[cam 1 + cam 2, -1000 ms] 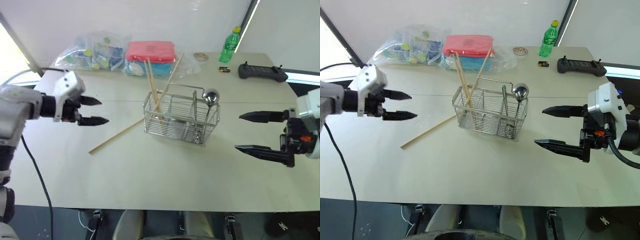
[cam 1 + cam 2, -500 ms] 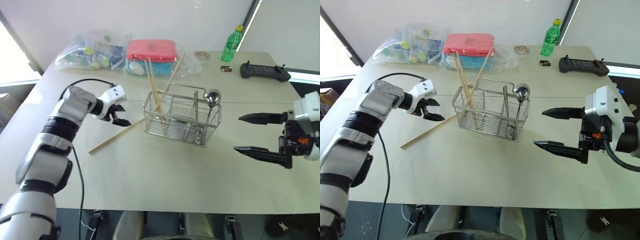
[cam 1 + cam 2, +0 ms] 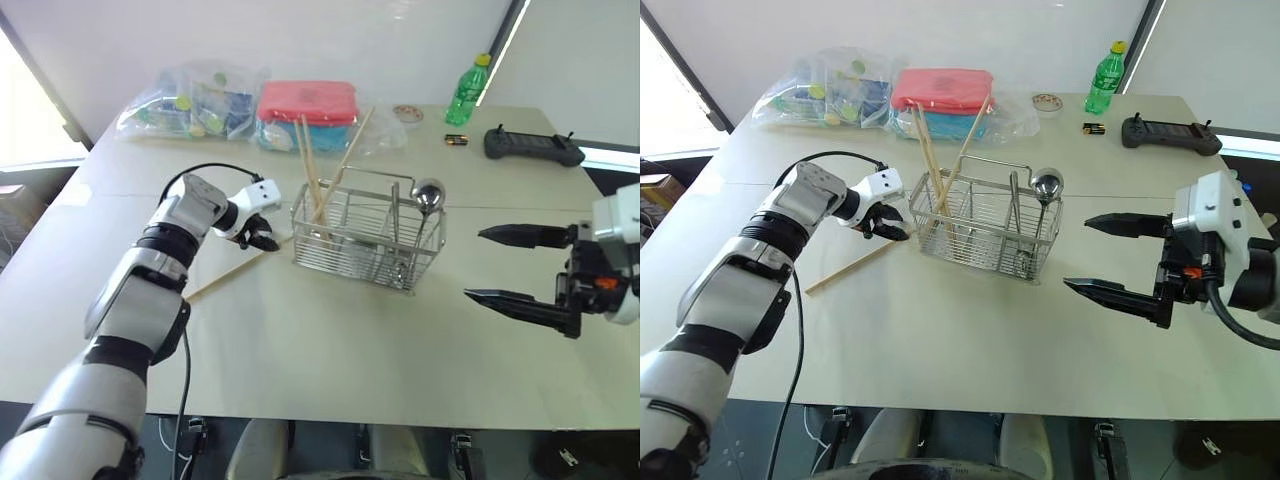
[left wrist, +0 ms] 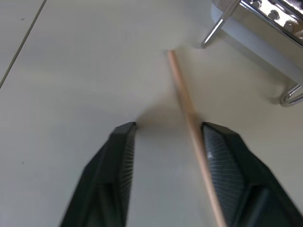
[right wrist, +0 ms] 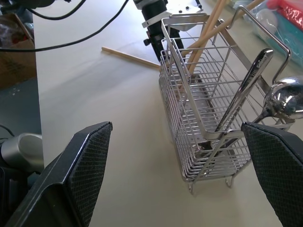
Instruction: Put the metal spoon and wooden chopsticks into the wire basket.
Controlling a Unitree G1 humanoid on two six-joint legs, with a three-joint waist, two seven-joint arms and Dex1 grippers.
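The robot's left gripper should first pinch the chopstick (image 4: pixel 191 118), swing it clear and stand it upright, because it is lying flat with its end (image 3: pixel 286 240) close beside the wire basket.
The wire basket (image 3: pixel 365 240) stands mid-table. The metal spoon (image 3: pixel 428 195) stands in its right end, bowl up, also seen as the spoon (image 5: pixel 284 98) from the right wrist. Three wooden chopsticks (image 3: pixel 311 165) lean upright in its left end. A fourth chopstick (image 3: pixel 232 270) lies flat on the table left of the basket. My left gripper (image 3: pixel 264 236) is down at that stick's basket end. In the left wrist view the chopstick (image 4: pixel 189 118) runs between the parted fingers (image 4: pixel 119 158), against one pad. My right gripper (image 3: pixel 474 265) hangs open to the right of the basket, holding nothing.
Along the far edge lie clear plastic bags (image 3: pixel 190 100), a red-lidded box (image 3: pixel 305 100), a green bottle (image 3: pixel 468 90) and a black controller (image 3: pixel 530 147). A black cable (image 3: pixel 205 170) loops off my left arm. Bare table lies in front of the basket.
My left arm swung in from the left and came down to the loose chopstick beside the basket, its fingers narrowing around the stick. The right gripper stayed where it was, open.
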